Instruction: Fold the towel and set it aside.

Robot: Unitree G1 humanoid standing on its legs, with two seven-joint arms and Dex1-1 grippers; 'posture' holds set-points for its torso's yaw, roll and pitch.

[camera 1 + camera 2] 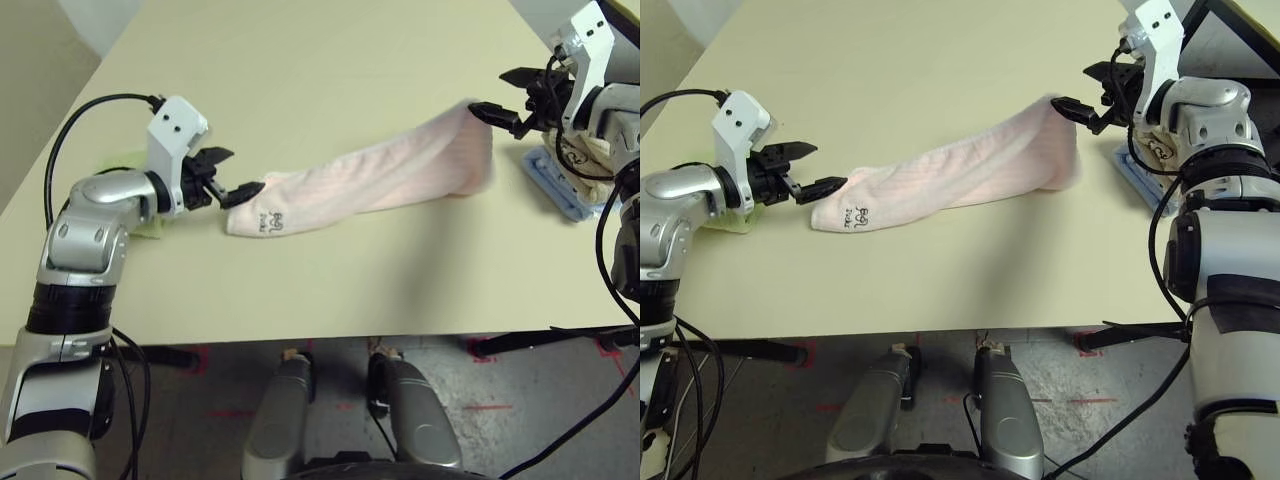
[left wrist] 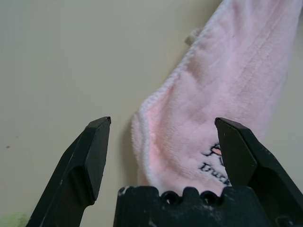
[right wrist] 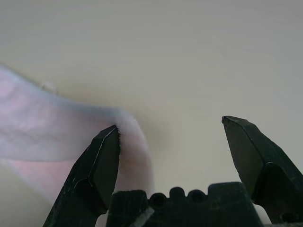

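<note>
The pale pink towel slopes up to a humped end [image 1: 474, 152], so my left gripper and my right gripper should grip its near corners [image 1: 238, 231] and pull the towel straight.
The pale pink towel [image 1: 370, 180] lies folded into a long narrow band across the middle of the table. Its dark embroidered motif [image 1: 275, 220] is at the left end. My left gripper [image 1: 238, 172] is open at that left end, and the towel's edge [image 2: 156, 142] lies just ahead, between its fingers. At the right end my right gripper [image 1: 497, 92] is also open. Its lower fingertip [image 1: 482, 108] touches the humped-up corner of the towel [image 3: 47, 137]. Neither gripper holds anything.
A light green towel [image 1: 150, 228] lies under my left forearm near the table's left edge. A blue towel [image 1: 560, 185] sits at the right edge below my right arm. The table's front edge [image 1: 330, 335] runs close to me, with the floor beyond it.
</note>
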